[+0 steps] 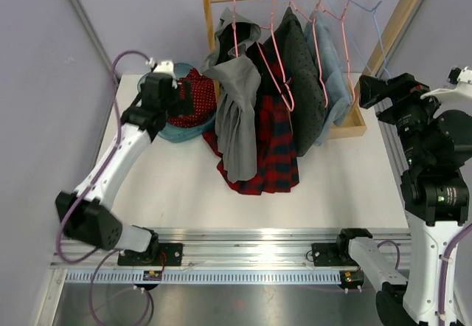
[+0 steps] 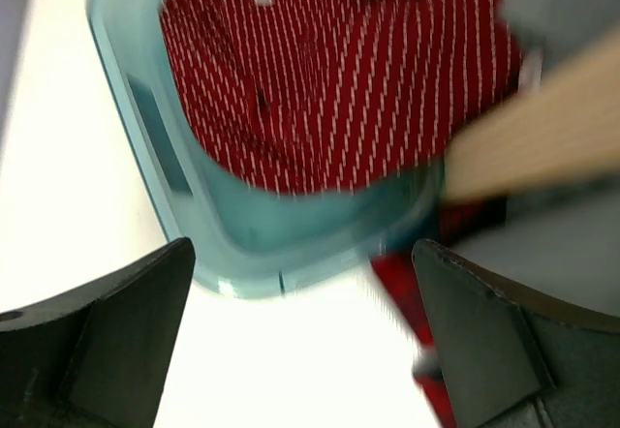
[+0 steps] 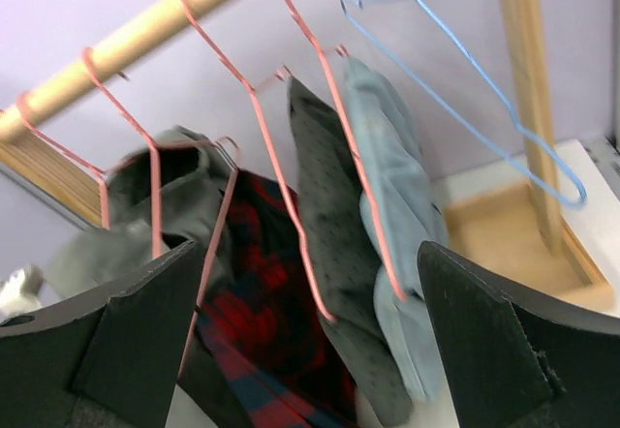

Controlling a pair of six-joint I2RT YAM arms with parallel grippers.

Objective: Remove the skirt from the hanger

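The light blue garment is over only the far arm of its pink hanger, so I expect it to slide off when I hold the hanger and pull.
The red and navy tartan skirt hangs on a pink wire hanger on the wooden rail, between a grey hoodie and a dark grey dotted garment, with its hem on the table. In the right wrist view the skirt and its hanger show left of centre. My right gripper is open and empty, right of the rack and facing the clothes without touching them. My left gripper is open and empty above the near rim of the teal basket, left of the skirt.
The teal basket holds a red white-dotted garment. The grey hoodie, the dark grey dotted garment and a light blue garment hang on pink hangers. A light blue hanger hangs bare. The wooden rack base stands at the right.
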